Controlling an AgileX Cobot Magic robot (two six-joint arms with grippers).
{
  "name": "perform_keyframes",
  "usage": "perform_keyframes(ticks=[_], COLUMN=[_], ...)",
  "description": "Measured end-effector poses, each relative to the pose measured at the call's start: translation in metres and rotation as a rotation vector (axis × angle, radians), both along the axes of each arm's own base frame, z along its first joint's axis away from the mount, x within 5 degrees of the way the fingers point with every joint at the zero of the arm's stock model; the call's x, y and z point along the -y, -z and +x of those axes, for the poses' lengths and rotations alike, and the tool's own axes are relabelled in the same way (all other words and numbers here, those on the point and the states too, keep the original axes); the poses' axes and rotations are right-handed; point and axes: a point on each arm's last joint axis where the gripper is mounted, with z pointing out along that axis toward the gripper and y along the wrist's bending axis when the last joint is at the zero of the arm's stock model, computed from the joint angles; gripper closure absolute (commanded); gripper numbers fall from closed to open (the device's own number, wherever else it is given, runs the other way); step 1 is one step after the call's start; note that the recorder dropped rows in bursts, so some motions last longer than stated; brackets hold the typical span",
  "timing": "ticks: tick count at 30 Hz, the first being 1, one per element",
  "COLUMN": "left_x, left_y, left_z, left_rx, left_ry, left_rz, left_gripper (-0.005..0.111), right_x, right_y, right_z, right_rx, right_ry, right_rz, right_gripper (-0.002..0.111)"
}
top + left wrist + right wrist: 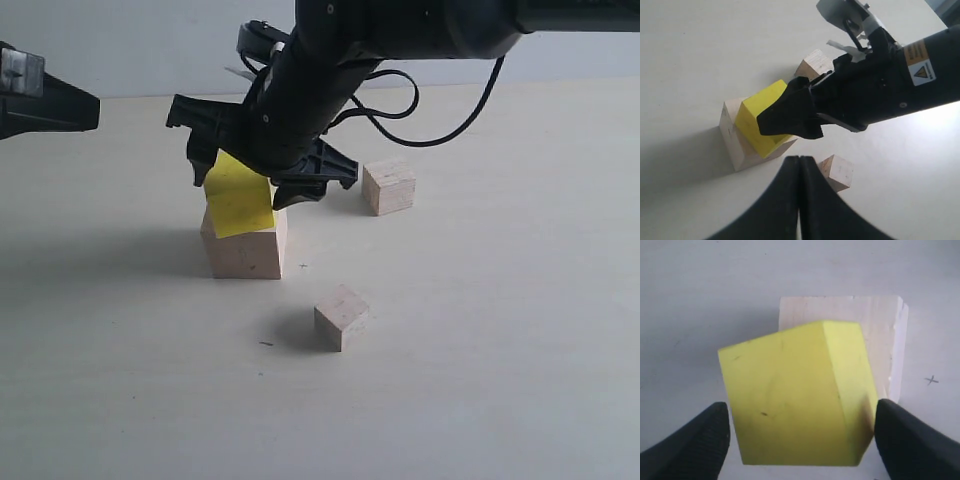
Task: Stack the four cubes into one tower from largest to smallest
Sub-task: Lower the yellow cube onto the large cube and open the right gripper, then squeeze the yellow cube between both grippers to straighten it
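My left gripper will move the yellow cube [240, 203] along when it pushes the stack, because the yellow cube rests on the large pale wooden cube's top [277, 222].
The large pale wooden cube [245, 255] stands on the table. The yellow cube [238, 200] rests tilted on its top, one edge down and turned askew, overhanging the near side. My right gripper [247, 186] reaches across from the right and is shut on the yellow cube [790, 400], with a finger at each side. One small wooden cube [388, 187] lies behind and to the right. The other small cube [341, 316] lies in front. My left gripper [800, 161] is shut on nothing and hangs at the far left, well away from the cubes.
The pale tabletop [500, 330] stretches around the cubes. The right arm's black cable [440, 130] loops above the far small cube. A small pen mark [931, 380] sits on the table beside the large cube.
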Motion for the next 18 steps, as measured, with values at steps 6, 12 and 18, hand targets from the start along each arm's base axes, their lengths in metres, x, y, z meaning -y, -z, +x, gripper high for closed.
perform_keyframes(ticks=[6, 12, 18], left_x=[0.000, 0.000, 0.006], left_y=[0.001, 0.019, 0.047], left_z=[0.000, 0.003, 0.021], left_rx=[-0.002, -0.053, -0.176], left_ry=[0.000, -0.020, -0.028], left_rz=[0.000, 0.008, -0.005], left_gripper=[0.107, 0.107, 0.107], right_x=[0.007, 0.021, 0.041], right_y=[-0.031, -0.061, -0.075], right_z=[-0.005, -0.010, -0.014], right_rx=[0.082, 0.194, 0.270], right_ry=[-0.023, -0.065, -0.121], right_rz=[0.016, -0.041, -0.226], right_gripper=[0.033, 0.046, 0.090])
